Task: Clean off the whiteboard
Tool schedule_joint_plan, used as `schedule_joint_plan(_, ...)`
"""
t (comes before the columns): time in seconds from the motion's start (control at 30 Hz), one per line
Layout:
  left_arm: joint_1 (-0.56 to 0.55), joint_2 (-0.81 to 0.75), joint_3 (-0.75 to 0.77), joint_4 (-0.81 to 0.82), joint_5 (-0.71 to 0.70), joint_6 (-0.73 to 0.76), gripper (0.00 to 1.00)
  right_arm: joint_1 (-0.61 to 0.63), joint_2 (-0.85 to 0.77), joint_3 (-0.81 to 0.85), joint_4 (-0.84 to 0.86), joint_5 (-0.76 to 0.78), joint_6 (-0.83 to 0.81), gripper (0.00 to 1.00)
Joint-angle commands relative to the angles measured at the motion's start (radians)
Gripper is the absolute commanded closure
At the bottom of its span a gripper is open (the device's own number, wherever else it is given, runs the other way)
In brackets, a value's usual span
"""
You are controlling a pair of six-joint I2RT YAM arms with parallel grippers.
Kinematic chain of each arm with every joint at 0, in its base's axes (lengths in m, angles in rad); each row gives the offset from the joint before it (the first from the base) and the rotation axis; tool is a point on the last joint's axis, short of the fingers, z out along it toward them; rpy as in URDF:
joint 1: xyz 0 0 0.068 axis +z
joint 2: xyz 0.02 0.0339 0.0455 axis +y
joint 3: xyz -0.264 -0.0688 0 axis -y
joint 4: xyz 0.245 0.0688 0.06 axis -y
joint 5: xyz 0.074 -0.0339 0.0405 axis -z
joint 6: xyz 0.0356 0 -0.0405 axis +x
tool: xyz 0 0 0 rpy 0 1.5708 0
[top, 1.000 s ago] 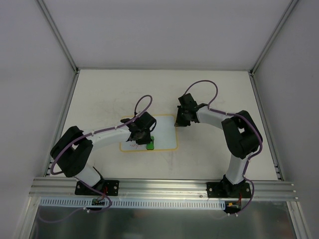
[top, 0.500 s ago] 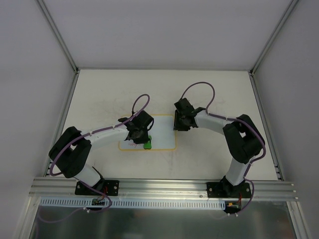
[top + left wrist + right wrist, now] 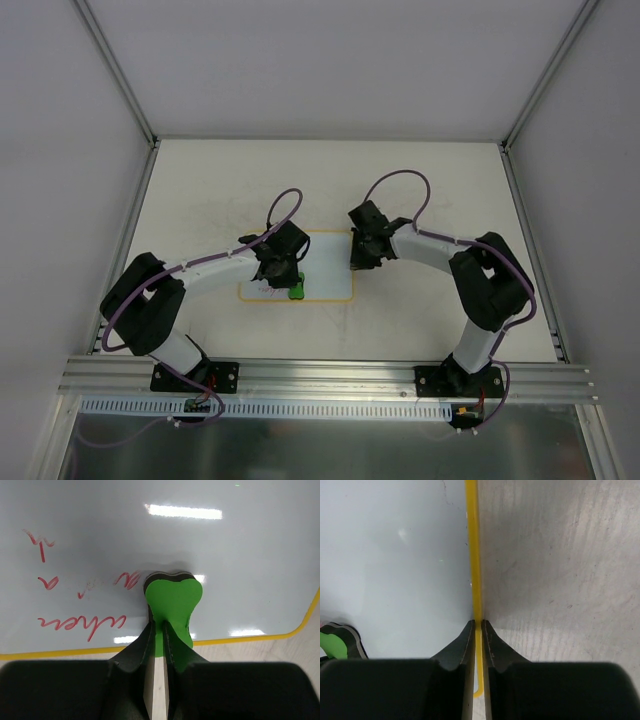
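The green eraser (image 3: pixel 173 597) is past the red handwriting, on a clear part of the whiteboard. My left gripper should wipe back with the eraser across the remaining red strokes (image 3: pixel 82 623).
The whiteboard (image 3: pixel 325 268) lies flat mid-table, white with a yellow rim, and red handwriting (image 3: pixel 80 622) covers its left part. My left gripper (image 3: pixel 289 283) is shut on the green eraser (image 3: pixel 297 291). It holds the eraser (image 3: pixel 172 600) down on the board (image 3: pixel 235 555) near the front rim, just right of the writing. My right gripper (image 3: pixel 357 258) is shut, with its tips (image 3: pixel 476 623) over the board's yellow right rim (image 3: pixel 472 555) near a corner. The eraser's edge (image 3: pixel 332 644) shows at the left of the right wrist view.
The scuffed white tabletop (image 3: pixel 430 190) surrounds the board. White walls and metal frame posts (image 3: pixel 528 100) enclose it on three sides. An aluminium rail (image 3: pixel 330 375) carrying the arm bases runs along the near edge.
My right gripper has moved a little left and nearer, onto the board's right rim. My left gripper and the eraser have shifted slightly left and away on the board.
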Motion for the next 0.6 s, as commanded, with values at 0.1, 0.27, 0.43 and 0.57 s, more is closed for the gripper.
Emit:
schedule_joint_plan(0.1,0.044,-0.01,-0.067,-0.1,-0.046,0.046,1.0,-0.081,0.028,-0.112,-0.225,0.023,-0.005,0.94)
schedule_joint_plan(0.27,0.098,-0.048,-0.099,-0.1,-0.052,0.063,1.0,-0.118,-0.007,-0.159,-0.223,0.036,-0.018,0.95)
schedule_joint_plan(0.43,0.19,-0.07,-0.121,-0.099,-0.052,0.094,1.0,-0.131,-0.015,-0.167,-0.222,0.029,-0.038,0.95)
schedule_joint_plan(0.57,0.265,-0.09,-0.139,-0.102,-0.052,0.111,1.0,-0.131,-0.01,-0.164,-0.222,0.027,-0.046,0.95)
